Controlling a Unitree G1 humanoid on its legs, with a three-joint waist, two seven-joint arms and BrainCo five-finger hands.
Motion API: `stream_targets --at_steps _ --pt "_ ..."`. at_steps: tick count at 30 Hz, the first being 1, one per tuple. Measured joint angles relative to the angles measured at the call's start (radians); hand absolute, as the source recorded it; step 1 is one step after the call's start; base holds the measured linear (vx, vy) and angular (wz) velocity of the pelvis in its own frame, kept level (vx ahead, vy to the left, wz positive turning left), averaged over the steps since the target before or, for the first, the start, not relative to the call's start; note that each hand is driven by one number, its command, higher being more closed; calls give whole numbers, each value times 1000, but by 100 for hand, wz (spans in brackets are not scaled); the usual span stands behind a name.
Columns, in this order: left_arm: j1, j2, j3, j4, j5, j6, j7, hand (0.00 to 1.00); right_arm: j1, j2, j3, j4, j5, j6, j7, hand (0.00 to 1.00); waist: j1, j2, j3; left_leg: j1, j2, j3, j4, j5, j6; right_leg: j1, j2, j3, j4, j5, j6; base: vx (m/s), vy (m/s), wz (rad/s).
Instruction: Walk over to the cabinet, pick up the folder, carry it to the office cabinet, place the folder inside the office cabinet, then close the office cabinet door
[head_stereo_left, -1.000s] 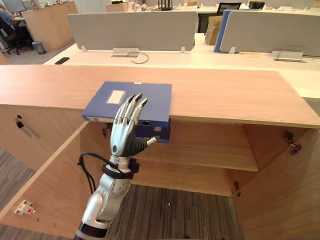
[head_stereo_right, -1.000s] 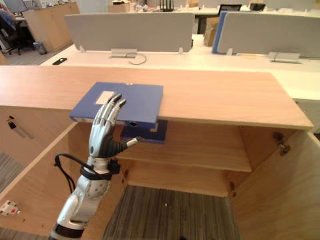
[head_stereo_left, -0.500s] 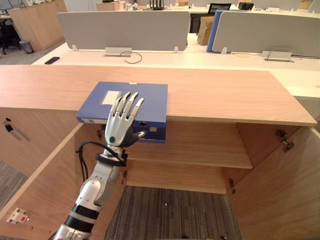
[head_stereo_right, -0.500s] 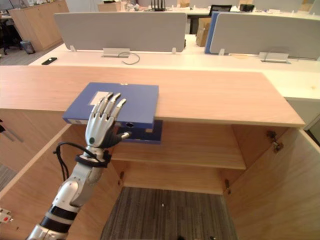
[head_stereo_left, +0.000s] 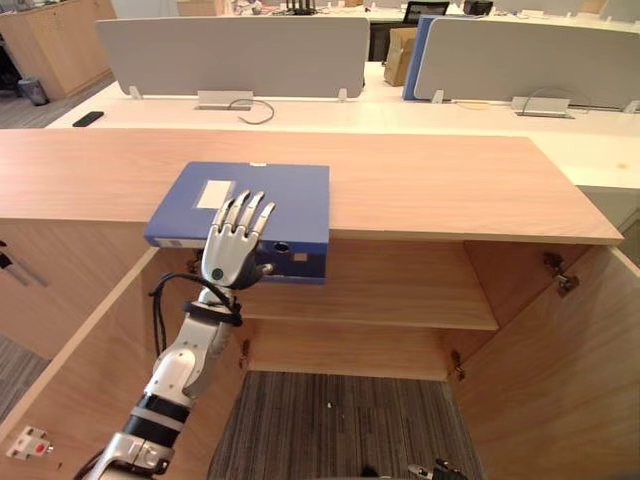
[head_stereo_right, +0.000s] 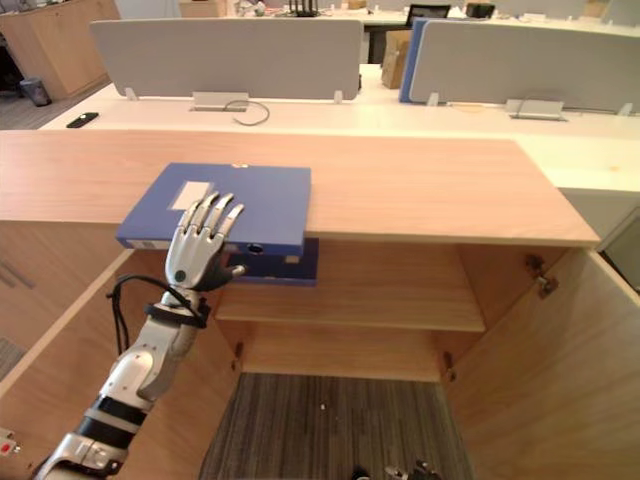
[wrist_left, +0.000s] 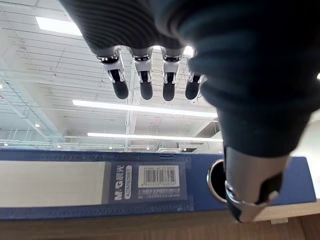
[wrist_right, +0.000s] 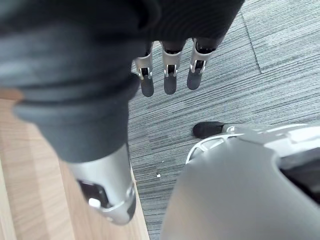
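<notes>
A shaded blue piece with a pale label (head_stereo_left: 300, 257) can be seen under the folder's spine, so I expect another folder (head_stereo_left: 303, 270) to be on the shelf already.
A blue folder (head_stereo_left: 262, 195) with a white label lies flat on the wooden cabinet top (head_stereo_left: 430, 185), its spine jutting over the front edge. My left hand (head_stereo_left: 228, 255) is raised in front of that spine, open. Its straight fingers (wrist_left: 145, 85) reach over the folder's near edge. Its thumb (wrist_left: 250, 195) sits low against the spine (wrist_left: 75, 182), by the round finger hole. I cannot tell whether the fingers touch the cover. My right hand (wrist_right: 170, 75) hangs open over the grey carpet, holding nothing.
Below the top, the cabinet stands open, with a wooden shelf (head_stereo_left: 400, 295) and doors swung out at the left (head_stereo_left: 80, 370) and right (head_stereo_left: 560, 380). Beyond it are white desks with grey divider panels (head_stereo_left: 230, 55).
The whole view has shifted, so the camera has moved. My left hand stays at the folder's front edge, and more of its arm shows. The folder has not moved.
</notes>
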Motion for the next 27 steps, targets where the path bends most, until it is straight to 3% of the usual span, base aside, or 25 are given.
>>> stream_targets --at_steps 9,16,17,27 --pt "-78 6 1 124 2 57 13 0 4 0 -2 -2 1 -2 -10 0 -8 1 6 11 -2 15 0 -6 -2 -1 0 15 0 1 2 -12 5 -4" --pt "-135 10 0 179 35 76 30 0 4 0 -2 -10 1 -2 -20 0 -22 3 26 15 -3 21 1 -9 -2 -2 0 21 0 2 3 -28 0 -3" --pt "-148 10 0 197 35 79 31 100 4 0 -2 -12 1 -2 -21 0 -23 2 28 14 -3 21 1 -9 -2 -2 0 21 0 2 3 0 0 0" --pt "-236 11 -2 315 39 99 61 100 4 1 -1 -31 1 -2 -29 0 -27 2 29 15 -6 22 3 -9 -2 -2 -3 22 0 4 5 -23 -2 0"
